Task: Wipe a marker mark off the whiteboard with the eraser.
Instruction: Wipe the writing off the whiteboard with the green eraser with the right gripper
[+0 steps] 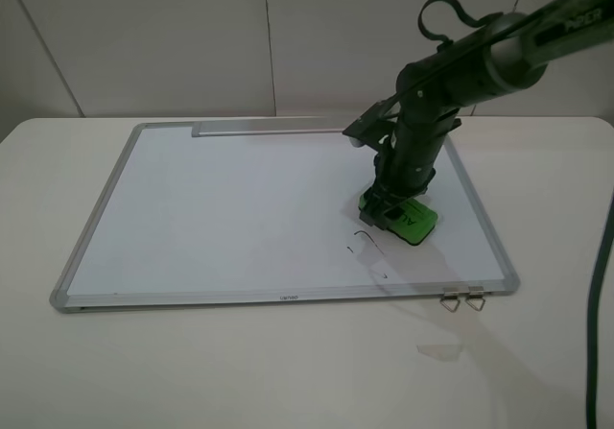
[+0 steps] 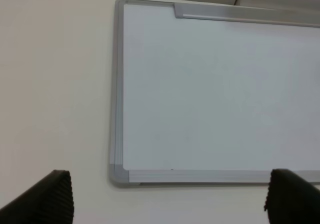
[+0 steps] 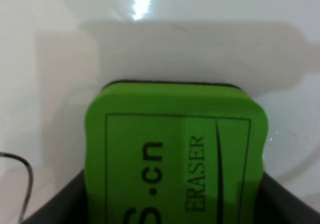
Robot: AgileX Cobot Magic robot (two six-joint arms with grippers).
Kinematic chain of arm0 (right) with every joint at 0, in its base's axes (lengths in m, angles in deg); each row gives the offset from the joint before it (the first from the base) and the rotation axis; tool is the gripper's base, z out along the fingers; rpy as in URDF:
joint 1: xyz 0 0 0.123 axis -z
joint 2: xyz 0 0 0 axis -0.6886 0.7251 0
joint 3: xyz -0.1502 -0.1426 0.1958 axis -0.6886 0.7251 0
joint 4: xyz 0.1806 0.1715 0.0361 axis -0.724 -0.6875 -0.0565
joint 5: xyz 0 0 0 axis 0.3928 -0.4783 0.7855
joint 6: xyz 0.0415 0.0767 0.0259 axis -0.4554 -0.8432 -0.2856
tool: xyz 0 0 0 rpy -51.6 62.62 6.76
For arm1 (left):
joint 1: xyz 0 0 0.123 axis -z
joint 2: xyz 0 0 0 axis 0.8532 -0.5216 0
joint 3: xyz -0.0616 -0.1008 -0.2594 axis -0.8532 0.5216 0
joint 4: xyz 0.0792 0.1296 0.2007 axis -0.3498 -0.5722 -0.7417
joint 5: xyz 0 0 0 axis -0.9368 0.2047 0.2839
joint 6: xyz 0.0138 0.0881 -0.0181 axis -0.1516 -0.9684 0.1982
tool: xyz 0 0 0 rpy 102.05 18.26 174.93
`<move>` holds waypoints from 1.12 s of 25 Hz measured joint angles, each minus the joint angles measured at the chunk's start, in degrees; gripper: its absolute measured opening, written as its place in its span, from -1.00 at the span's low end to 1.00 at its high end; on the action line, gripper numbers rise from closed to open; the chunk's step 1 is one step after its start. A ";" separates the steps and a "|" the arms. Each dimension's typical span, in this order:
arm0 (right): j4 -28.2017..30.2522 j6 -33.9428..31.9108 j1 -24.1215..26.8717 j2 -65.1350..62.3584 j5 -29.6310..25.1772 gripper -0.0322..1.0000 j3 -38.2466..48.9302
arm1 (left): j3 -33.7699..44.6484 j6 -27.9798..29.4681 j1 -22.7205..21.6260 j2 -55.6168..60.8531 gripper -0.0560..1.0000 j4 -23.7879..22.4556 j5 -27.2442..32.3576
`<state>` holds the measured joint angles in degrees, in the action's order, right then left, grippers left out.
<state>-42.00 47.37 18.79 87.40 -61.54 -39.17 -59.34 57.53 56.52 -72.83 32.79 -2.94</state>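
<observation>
My right gripper has the green eraser (image 1: 413,223) beside the marker mark, off its dark squiggle, so it should sweep the eraser back over the mark's curved top (image 1: 365,234).
The whiteboard (image 1: 240,208) lies flat on the pale table, silver frame all round. In its right half, about midway front to back, sits the green eraser (image 1: 414,221), pressed onto the board with my right gripper (image 1: 391,208) shut on it from above. The marker mark (image 1: 368,248), a thin dark squiggle, lies just in front and to the left of the eraser, a small gap apart. In the right wrist view the eraser (image 3: 175,149) fills the space between the dark fingers (image 3: 65,204), with the mark's edge (image 3: 22,176) beside it. My left gripper (image 2: 172,204) hangs open off the board's near left corner (image 2: 119,174).
A grey tray strip (image 1: 269,129) runs along the board's far edge. Two metal clips (image 1: 462,300) sit at the front right corner. A pale tape scrap (image 1: 439,351) lies on the table in front. A dark cable (image 1: 602,285) hangs at the right edge.
</observation>
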 joint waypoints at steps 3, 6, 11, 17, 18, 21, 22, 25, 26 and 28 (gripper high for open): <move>-2.36 0.30 -1.23 0.08 0.58 0.21 0.00 | 0.00 0.01 0.00 0.00 0.58 0.00 0.00; -4.84 0.30 -5.27 0.48 2.14 0.21 -0.49 | 0.00 0.01 0.00 0.00 0.58 0.04 0.00; -8.62 0.30 -12.00 2.39 -1.27 0.21 -4.87 | 0.00 -0.22 0.00 0.00 0.58 0.22 0.00; -9.88 0.55 -13.07 3.68 -3.81 0.21 -8.10 | 0.00 -0.22 0.00 0.00 0.58 0.22 0.00; -9.88 0.55 -12.72 3.79 -3.74 0.21 -8.16 | 0.00 -0.22 0.00 0.00 0.58 0.22 0.00; -9.88 0.55 -10.15 4.45 -3.27 0.21 -8.45 | 0.00 -0.22 0.00 0.00 0.58 0.22 0.00; -9.88 0.49 -9.05 4.76 -3.11 0.21 -8.64 | 0.00 -0.22 0.00 0.00 0.58 0.22 0.00; -10.72 -0.05 -4.86 5.37 -1.79 0.21 -9.00 | 0.00 -0.22 0.00 0.00 0.58 0.22 0.00; -11.19 -0.33 -3.41 5.49 -1.36 0.21 -9.19 | 0.00 -0.22 0.00 0.00 0.58 0.22 0.00; -11.62 -0.52 -1.16 5.75 -0.60 0.21 -9.31 | 0.00 -0.22 0.00 0.00 0.58 0.22 0.00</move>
<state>-53.62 46.86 17.63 93.15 -62.14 -48.48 -59.34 57.31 56.52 -72.83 33.01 -2.94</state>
